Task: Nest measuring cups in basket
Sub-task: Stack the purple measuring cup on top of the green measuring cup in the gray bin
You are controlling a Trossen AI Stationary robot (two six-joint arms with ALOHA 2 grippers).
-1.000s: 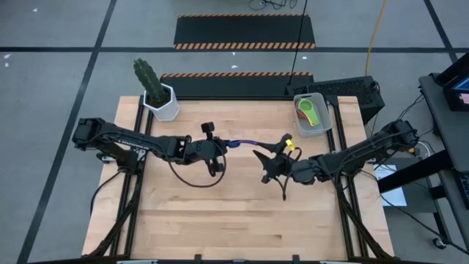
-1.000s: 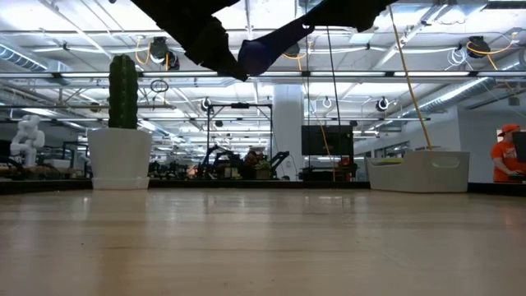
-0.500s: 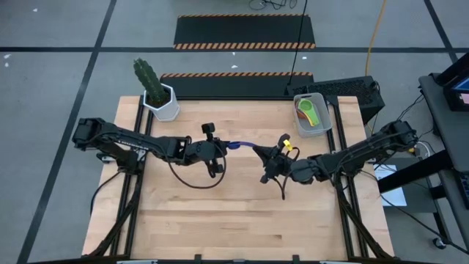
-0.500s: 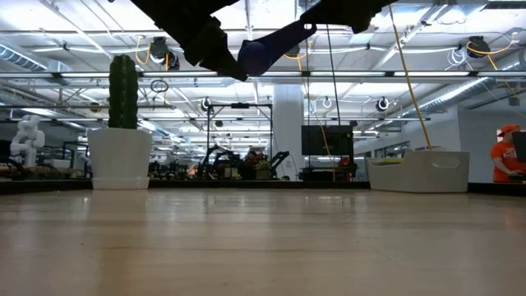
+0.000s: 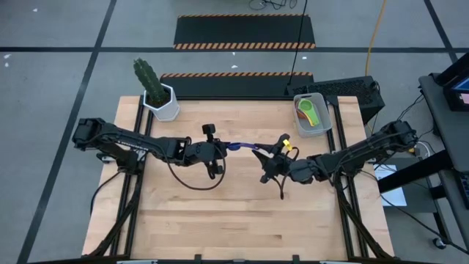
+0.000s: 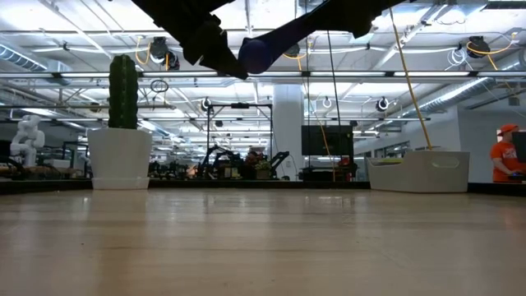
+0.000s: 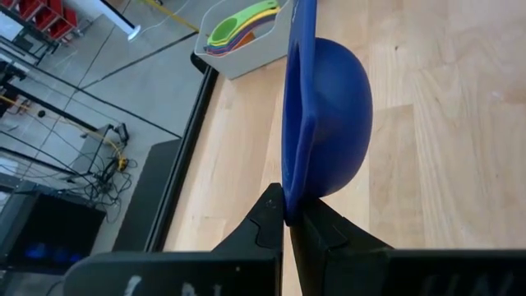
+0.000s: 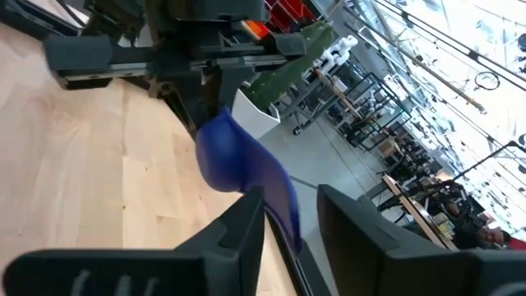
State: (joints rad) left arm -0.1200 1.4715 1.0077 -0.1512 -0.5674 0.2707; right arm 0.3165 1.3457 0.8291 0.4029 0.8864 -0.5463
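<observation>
Next, my right gripper closes on the cup's handle (image 5: pixel 250 145) and carries the cup over, because my left gripper is holding the dark blue cup's bowl rim (image 5: pixel 233 147), far from the basket.
A dark blue measuring cup (image 5: pixel 242 146) hangs in the air above the middle of the table. My left gripper (image 5: pixel 222 151) is shut on its bowl end. Its flat handle (image 8: pixel 283 197) points toward the table's right edge and runs between the fingers of my right gripper (image 5: pixel 268 158), which is open, one finger on each side. The basket (image 5: pixel 323 117) stands at the table's far right corner on its flat bottom. Nested measuring cups (image 7: pixel 240 25), green on top, lie in it. My left gripper pinches the bowl's rim (image 7: pixel 288 191) between its two fingers, on the side opposite the handle. The fingers come from the table's left, slanting a little downward. The cup is lifted clear and turned on its side, its handle pointing away from the fingers. My right gripper has one finger (image 8: pixel 246 215) close beside the handle; I cannot tell whether it touches.
A white pot with a cactus (image 5: pixel 156 92) stands at the table's far left corner. Bare wood lies below both grippers and toward the near edge. A person in orange (image 6: pixel 503 156) shows in the room far behind the table.
My right gripper's fingers, spread wide a second ago, have drawn in about the cup's handle. The cup and my left gripper have kept still.
</observation>
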